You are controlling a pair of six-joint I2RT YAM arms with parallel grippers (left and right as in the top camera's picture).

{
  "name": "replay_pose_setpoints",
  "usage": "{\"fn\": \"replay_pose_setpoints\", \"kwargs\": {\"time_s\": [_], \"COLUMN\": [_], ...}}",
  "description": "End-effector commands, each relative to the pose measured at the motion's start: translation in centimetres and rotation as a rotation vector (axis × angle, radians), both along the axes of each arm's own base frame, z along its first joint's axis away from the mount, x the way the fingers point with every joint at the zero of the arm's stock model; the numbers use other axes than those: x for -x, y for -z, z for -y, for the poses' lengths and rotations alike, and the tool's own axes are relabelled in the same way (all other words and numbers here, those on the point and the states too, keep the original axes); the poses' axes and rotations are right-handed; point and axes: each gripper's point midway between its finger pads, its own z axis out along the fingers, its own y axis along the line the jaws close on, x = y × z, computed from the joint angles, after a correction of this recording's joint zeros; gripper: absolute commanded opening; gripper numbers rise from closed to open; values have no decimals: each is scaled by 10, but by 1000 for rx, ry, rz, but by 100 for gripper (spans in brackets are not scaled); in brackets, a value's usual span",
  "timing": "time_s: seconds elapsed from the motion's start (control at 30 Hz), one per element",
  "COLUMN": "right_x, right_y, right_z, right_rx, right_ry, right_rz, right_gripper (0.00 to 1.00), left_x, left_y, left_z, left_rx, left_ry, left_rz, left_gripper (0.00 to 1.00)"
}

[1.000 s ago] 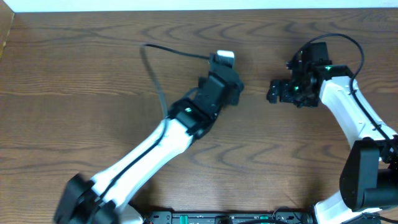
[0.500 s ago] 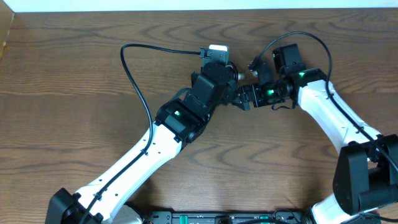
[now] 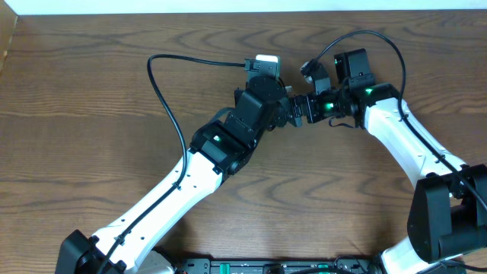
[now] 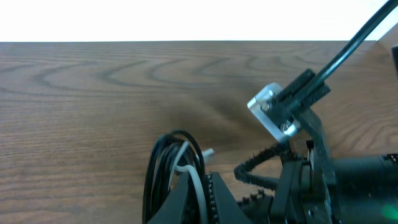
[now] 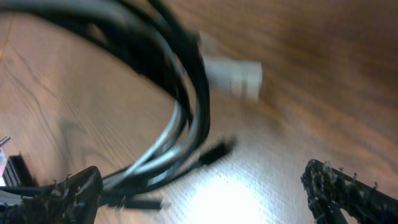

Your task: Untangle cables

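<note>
The cables [image 5: 127, 180] are resting against one finger of my open right gripper. My right gripper should move further in toward my left gripper and close on a piece of black cable [image 5: 200, 102].
In the left wrist view my left gripper [image 4: 200, 184] is shut on a looped bundle of the cables [image 4: 177, 155], black strands with one white strand running between the jaws. My right gripper [image 5: 205, 199] is open and wide, one toothed finger [image 5: 71, 193] at the left and the other at the right. The black and white cables [image 5: 183, 106] arc in front of it, blurred, with a white plug [image 5: 235, 78] and a small black plug [image 5: 214, 152] over the wood. From overhead, the left gripper [image 3: 283, 111] and right gripper [image 3: 301, 109] meet tip to tip, hiding the cables.
The wooden table [image 3: 91, 152] runs to a pale far edge. A thick black lead [image 3: 163, 99] fixed to the left arm loops out to the left. The right arm's own lead [image 3: 380, 42] arches above its wrist.
The right arm has swung left until its open gripper reaches the left gripper's tip. The left arm rose a little early on, then held still with the cables.
</note>
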Motion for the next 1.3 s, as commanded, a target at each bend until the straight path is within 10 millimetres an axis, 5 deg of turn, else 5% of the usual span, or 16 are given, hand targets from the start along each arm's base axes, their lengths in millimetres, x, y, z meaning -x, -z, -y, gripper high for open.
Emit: {"fn": "replay_pose_setpoints", "kwargs": {"time_s": [0.0,0.53,0.57,0.67,0.77,0.97,1.27], "right_x": [0,1,1,-4,-6,-2,-13], "right_y": [3,13,14,22,31,45,7], "right_z": [-4,-36,-37,-33,-27,-7,37], "right_rx": [-34,-94,-84,-21,32,91,54], "right_ry": [10,1,14,77,111,167,269], "right_rz": [-14,63,61,61,56,-10,25], "right_gripper": [99,99,97,58,2,1,1], "left_x": [0,1,1,2,2,0,2], "left_y": [-7,-17,-17,-19,-19,-13,7], "left_z": [1,1,2,5,5,-6,-36], "left_rx": [38,80,87,99,98,46,-101], "left_ry": [-8,-19,-20,-2,-2,-43,-142], "left_rz": [3,14,13,12,13,13,-22], "left_gripper": [8,7,8,8,7,7,8]}}
